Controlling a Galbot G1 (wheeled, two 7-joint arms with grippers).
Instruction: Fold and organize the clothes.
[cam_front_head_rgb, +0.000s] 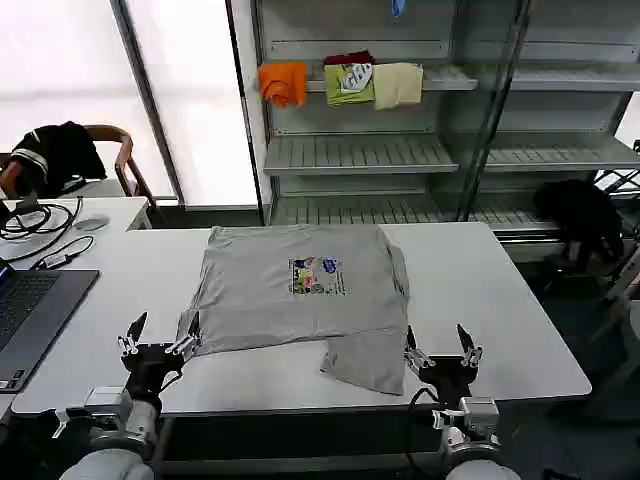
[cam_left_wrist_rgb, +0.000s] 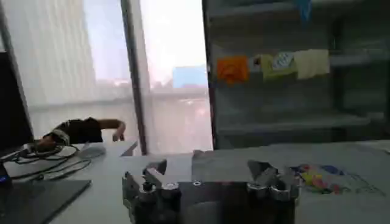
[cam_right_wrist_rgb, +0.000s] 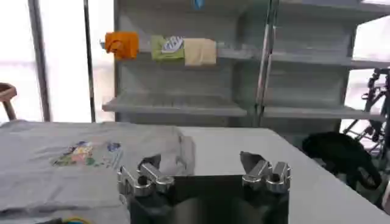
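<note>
My gripper should expect a hidden flap to slide up from behind when it pulls the T-shirt (cam_front_head_rgb: 290, 285) closer, since the T-shirt reaches the table's far edge (cam_front_head_rgb: 357, 227).
The clothes are one light grey T-shirt (cam_front_head_rgb: 300, 285) lying on the white table (cam_front_head_rgb: 480, 290), chest print up, its sides folded in and a flap of cloth reaching toward the front edge. My left gripper (cam_front_head_rgb: 160, 335) stands open at the shirt's near left corner, holding nothing. My right gripper (cam_front_head_rgb: 441, 345) is open too, just right of the hanging flap. The left wrist view has the left gripper (cam_left_wrist_rgb: 207, 173) before the T-shirt (cam_left_wrist_rgb: 341, 176). In the right wrist view the right gripper (cam_right_wrist_rgb: 204, 165) stands before the T-shirt (cam_right_wrist_rgb: 73, 158).
A laptop (cam_front_head_rgb: 35, 305), cables and a mouse (cam_front_head_rgb: 90, 223) lie at the table's left end. Behind stands a shelf unit (cam_front_head_rgb: 400, 150) with orange, green and cream folded cloths (cam_front_head_rgb: 340, 82). Black garments rest on a chair (cam_front_head_rgb: 60, 155) and at the right (cam_front_head_rgb: 585, 215).
</note>
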